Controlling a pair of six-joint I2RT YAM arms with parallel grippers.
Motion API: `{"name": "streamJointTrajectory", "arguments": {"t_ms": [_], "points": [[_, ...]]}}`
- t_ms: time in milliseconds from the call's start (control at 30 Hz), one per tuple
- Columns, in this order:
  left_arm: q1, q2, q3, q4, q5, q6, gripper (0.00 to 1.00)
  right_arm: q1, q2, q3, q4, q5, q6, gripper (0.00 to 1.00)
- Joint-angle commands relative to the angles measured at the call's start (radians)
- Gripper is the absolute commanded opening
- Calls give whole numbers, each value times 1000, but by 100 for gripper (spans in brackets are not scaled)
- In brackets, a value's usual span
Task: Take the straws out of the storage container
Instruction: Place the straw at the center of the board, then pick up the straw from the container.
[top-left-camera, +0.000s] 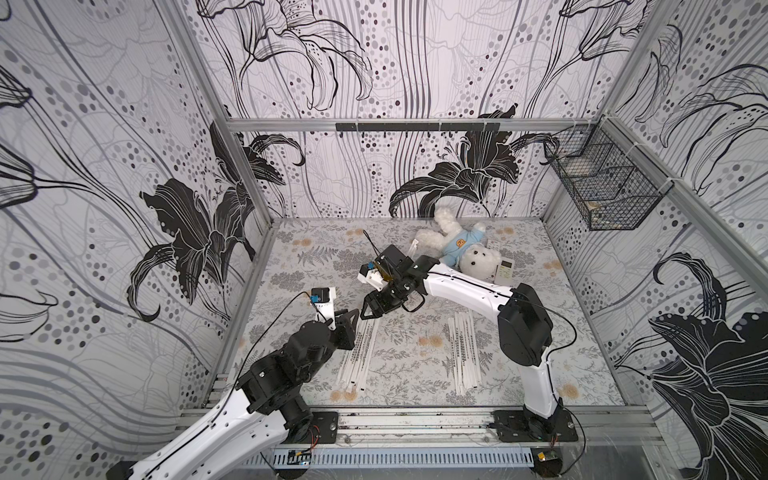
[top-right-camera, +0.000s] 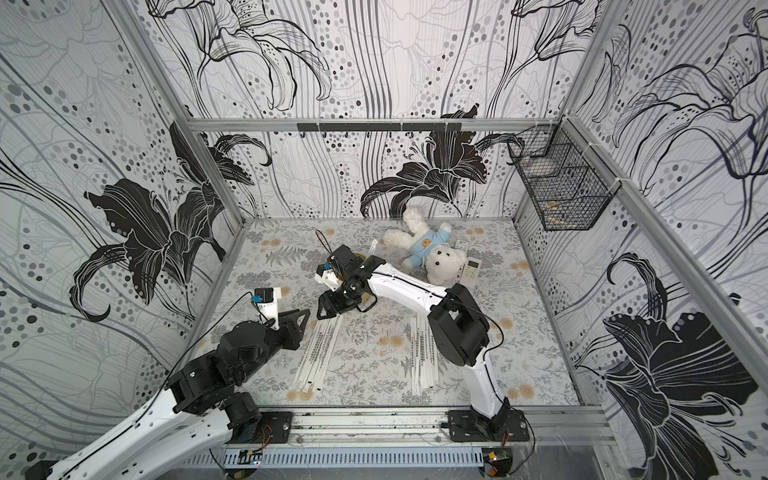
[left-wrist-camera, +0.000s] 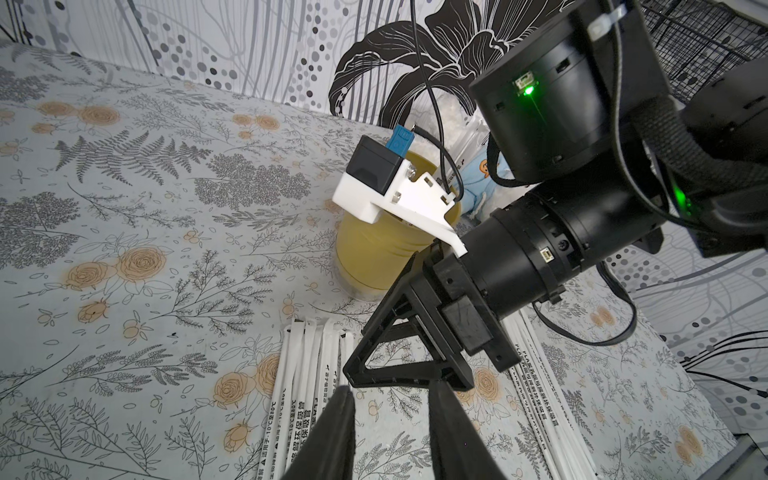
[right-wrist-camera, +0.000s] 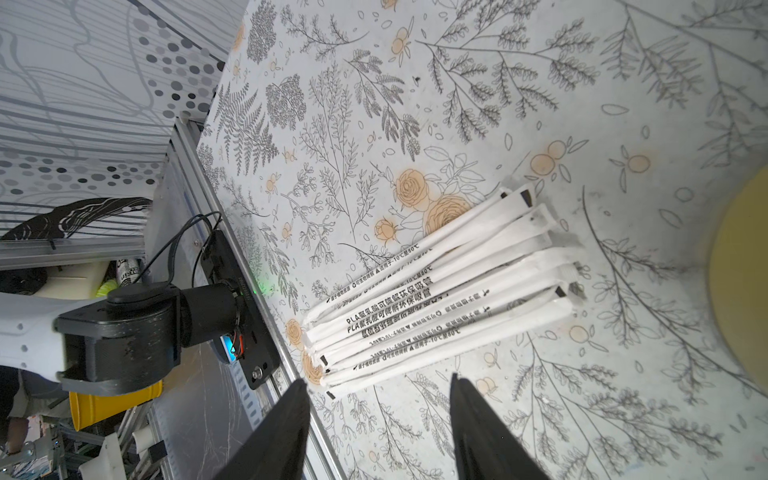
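Next, I move my right gripper away, because its wrist hangs over the yellow storage container (left-wrist-camera: 366, 254), before my left gripper takes the straw sticking up there (top-left-camera: 413, 246).
White printed straws lie flat on the table in two bundles, a left one (top-left-camera: 357, 357) (top-right-camera: 318, 353) (left-wrist-camera: 307, 374) (right-wrist-camera: 436, 295) and a right one (top-left-camera: 463, 353) (top-right-camera: 422, 353) (left-wrist-camera: 536, 382). The yellow storage container (left-wrist-camera: 374, 253) (right-wrist-camera: 744, 282) stands upright behind them; in both top views my right wrist covers it. My right gripper (top-left-camera: 365, 309) (top-right-camera: 322, 309) (right-wrist-camera: 378, 380) hangs open and empty just past the far ends of the left bundle. My left gripper (top-left-camera: 351, 316) (top-right-camera: 305, 316) (left-wrist-camera: 390, 388) is open and empty beside it, over the same bundle.
A white teddy in a blue shirt (top-left-camera: 461, 249) and a white remote (top-left-camera: 507, 270) lie at the back right. A black wire basket (top-left-camera: 602, 183) hangs on the right wall. A thin pale piece (top-left-camera: 411, 249) sticks up near the container. The two grippers nearly touch.
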Motion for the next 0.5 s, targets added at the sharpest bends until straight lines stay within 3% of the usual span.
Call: {"name": "streamJointTrajectory", "arguments": {"t_ms": [0,267,467], "points": [[0,18,-20,107,8,52,35,4,-102,25,-29,55,-39,58],[-2,179,24,313,41,199,35,-39,-320,-39,-41,320,-84,55],[-2,316,48,551,109,341,37,-126,-517,-192,36,427,-106,52]]}}
